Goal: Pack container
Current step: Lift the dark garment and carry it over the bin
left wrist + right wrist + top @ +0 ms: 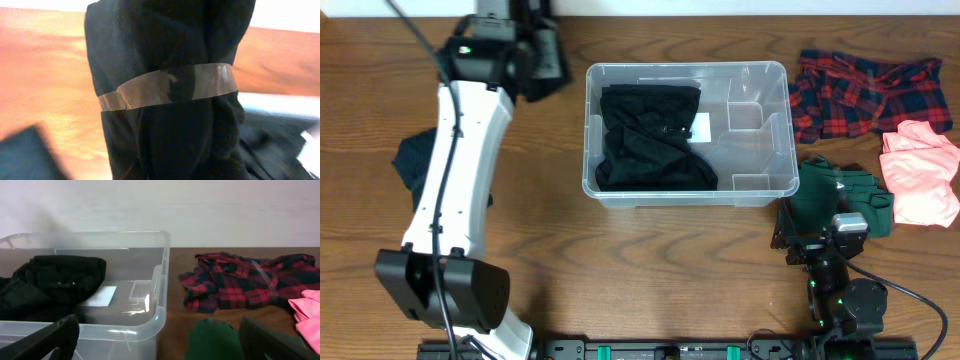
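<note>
I should keep moving the black rolled garment over the container with my left gripper and let go of it there, because the container's bottom (738, 142) by the white label is free for it.
The clear container (760, 150) stands mid-table with a black garment (650, 135) lying in its left half and a white label (700, 127) on its bottom. My left gripper (548, 62) hovers off the tub's far left corner, shut on a black rolled garment (165, 60) bound with a strip of clear tape (165, 87). The roll fills the left wrist view and hides the fingers. My right gripper (807, 238) stands open near the front right, with the container's corner (160, 305) and a green garment (212, 340) ahead of its fingers (55, 337).
A red plaid shirt (865, 90) lies at the back right, a pink garment (920, 170) beside it, and the green garment (840, 195) right of the tub. A dark teal cloth (412, 160) lies left of the white arm (460, 170).
</note>
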You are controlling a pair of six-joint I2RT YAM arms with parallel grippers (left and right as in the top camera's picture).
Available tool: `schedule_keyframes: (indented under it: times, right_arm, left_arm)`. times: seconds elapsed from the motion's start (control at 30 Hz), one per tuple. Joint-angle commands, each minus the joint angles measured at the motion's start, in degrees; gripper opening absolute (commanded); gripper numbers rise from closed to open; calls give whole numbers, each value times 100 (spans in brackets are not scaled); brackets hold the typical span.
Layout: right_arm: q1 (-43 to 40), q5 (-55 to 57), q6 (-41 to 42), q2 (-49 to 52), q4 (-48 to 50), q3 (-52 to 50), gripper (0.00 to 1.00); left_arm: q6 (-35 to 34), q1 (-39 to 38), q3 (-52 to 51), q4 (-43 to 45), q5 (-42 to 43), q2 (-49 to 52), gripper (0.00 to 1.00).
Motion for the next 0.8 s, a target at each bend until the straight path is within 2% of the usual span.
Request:
schedule_keyframes:
  times: [0.0, 0.2, 0.33, 0.53, 0.77]
  right_arm:
    - [-52, -2, 52, -26, -20, -9, 99]
    - [-52, -2, 52, -26, -22, -9, 99]
    - [-52, -2, 52, -26, -22, -9, 99]
    - [-52, -2, 52, -26, -20, -9, 99]
    - [-52, -2, 52, -26, -22, -9, 99]
  left_arm:
    - [1176, -332, 109, 7, 1604, -197, 6]
    - [2028, -896, 109, 7, 2476, -197, 6]
    - [2597, -1261, 109, 9, 2503, -186, 6]
    - [3943, -1718, 107, 11, 2505, -37, 6]
    - [4275, -1893, 105, 378, 2920, 385, 6]
